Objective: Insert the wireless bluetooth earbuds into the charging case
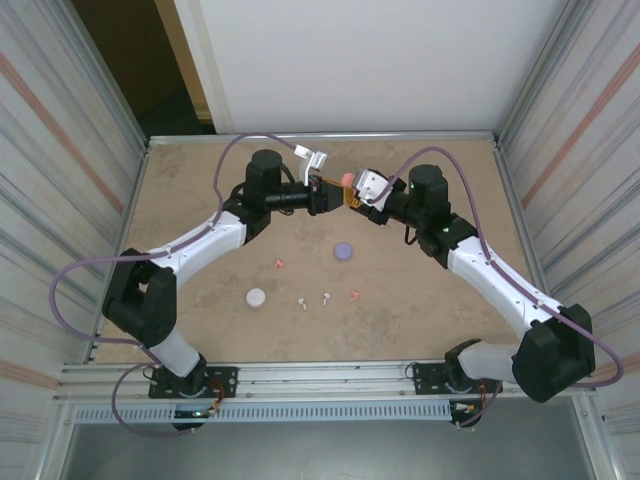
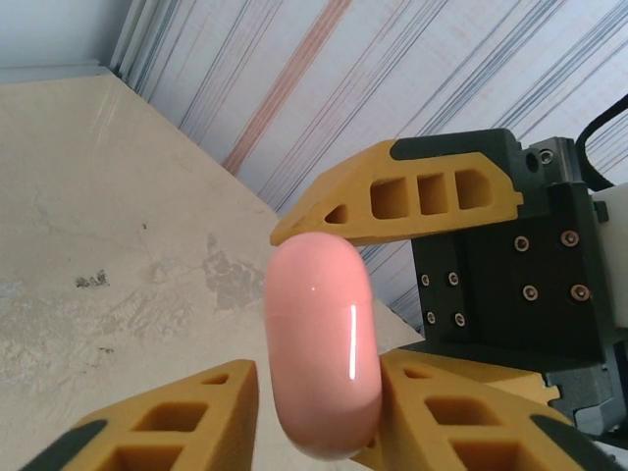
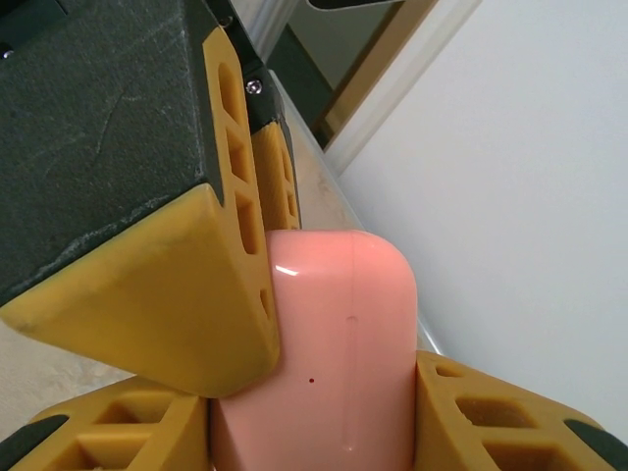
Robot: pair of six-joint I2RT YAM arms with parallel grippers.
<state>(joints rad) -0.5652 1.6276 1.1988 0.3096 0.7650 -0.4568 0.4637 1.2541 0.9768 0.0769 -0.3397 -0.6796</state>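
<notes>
My left gripper should take the case (image 2: 324,368), because my right gripper is gripping the closed case by its narrow sides (image 2: 314,241). My right gripper should then come from another side.
A coral-pink charging case (image 1: 347,180) hangs closed above the far middle of the table. My right gripper (image 1: 358,195) is shut on its two narrow sides (image 3: 314,422). My left gripper (image 1: 328,193) stands open around the same case (image 2: 319,353): its right finger (image 2: 461,412) touches the case, and a thin gap shows at the left finger (image 2: 167,427). On the table lie two coral-pink earbuds (image 1: 279,264) (image 1: 354,295) and two white earbuds (image 1: 302,304) (image 1: 325,297). Purple earbuds are out of view.
A purple case (image 1: 344,251) lies mid-table and a white case (image 1: 256,297) nearer the front left. Striped walls close in both sides, with a white panel at the back. Purple cables loop off both arms.
</notes>
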